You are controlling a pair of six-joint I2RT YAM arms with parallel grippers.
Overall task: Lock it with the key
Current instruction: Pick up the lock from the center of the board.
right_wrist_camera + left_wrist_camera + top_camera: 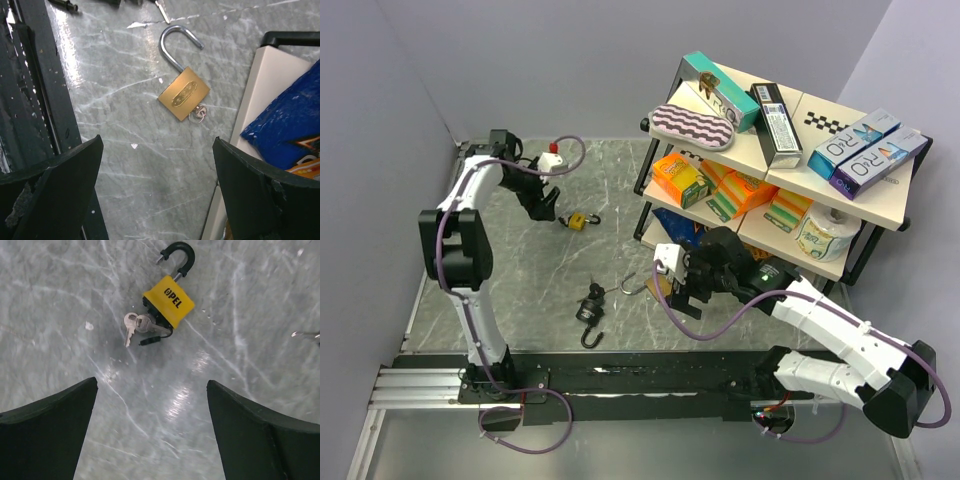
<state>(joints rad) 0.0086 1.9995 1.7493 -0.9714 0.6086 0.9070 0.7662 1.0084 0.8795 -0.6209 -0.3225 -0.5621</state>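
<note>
My left gripper should go on moving in until its fingers are on both sides of the yellow body before it closes, because the yellow padlock's shackle points away from my open fingers.
A yellow padlock lies on the grey marble table with its black shackle swung open. Its keys hang at its bottom end. My left gripper hovers open just short of it, nothing between the fingers; in the top view this gripper is left of the yellow padlock. A brass padlock lies with its silver shackle open and a key in its base. My right gripper stands open above the table near it, holding nothing.
A black padlock lies on the table between the arms. A shelf rack with boxes and packets stands at the right; its lower board with a blue packet is close beside my right gripper. The black base rail runs on the other side.
</note>
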